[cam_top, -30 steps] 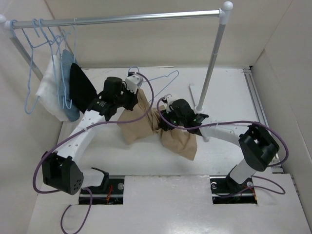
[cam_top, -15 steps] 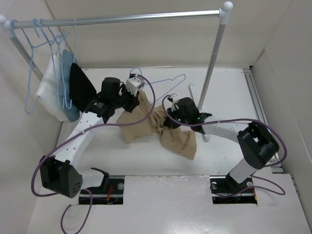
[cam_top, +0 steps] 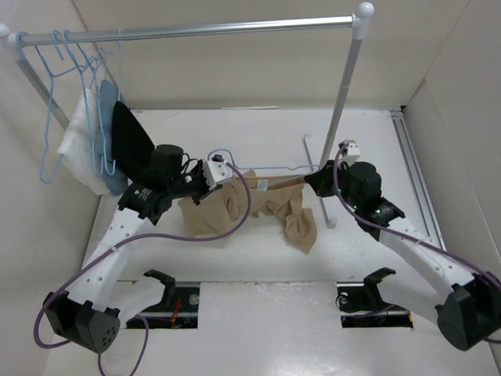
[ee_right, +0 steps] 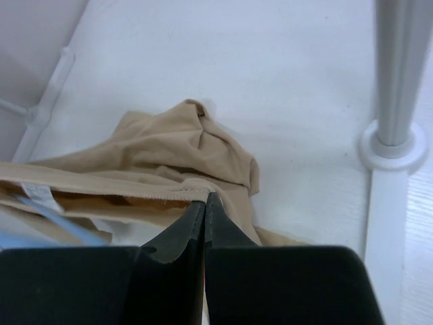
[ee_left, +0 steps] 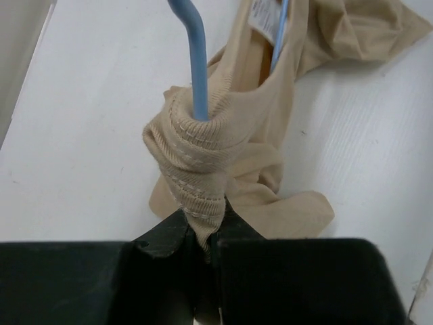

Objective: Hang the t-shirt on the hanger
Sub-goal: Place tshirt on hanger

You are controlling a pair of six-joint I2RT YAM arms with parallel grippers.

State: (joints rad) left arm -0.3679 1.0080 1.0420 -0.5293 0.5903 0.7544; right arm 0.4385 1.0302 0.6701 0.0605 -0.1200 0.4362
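Observation:
The t-shirt's neck opening point(cam_top: 275, 182) is a tight slit between the robot's two grippers. The left gripper should move the collar and the hanger toward the right gripper to loosen the neck opening.
The tan t-shirt point(cam_top: 262, 207) lies crumpled mid-table, its neck edge stretched taut between my two grippers. My left gripper point(cam_top: 210, 175) is shut on the ribbed collar point(ee_left: 196, 152), which is bunched round the wire of the light-blue hanger point(ee_left: 196, 64). That hanger point(cam_top: 278, 167) lies flat across the shirt's top, and its wire passes into the neck opening beside the white label point(ee_left: 260, 13). My right gripper point(cam_top: 310, 182) is shut on the collar's other edge point(ee_right: 193, 191), with the t-shirt point(ee_right: 169, 152) spread beyond it and the hanger point(ee_right: 64, 220) faint at lower left.
The clothes rail point(cam_top: 196, 30) spans the back. Its upright post point(cam_top: 340, 102) and round foot point(ee_right: 392, 145) stand just right of my right gripper. Spare blue hangers point(cam_top: 66, 70), a white cloth point(cam_top: 78, 145), a blue cloth point(cam_top: 106, 137) and a black garment point(cam_top: 129, 137) hang at far left.
My right gripper closed on the shirt's neck edge and drew it rightward toward the post, stretching the collar. The left gripper, shirt and hanger shifted nearer and lower.

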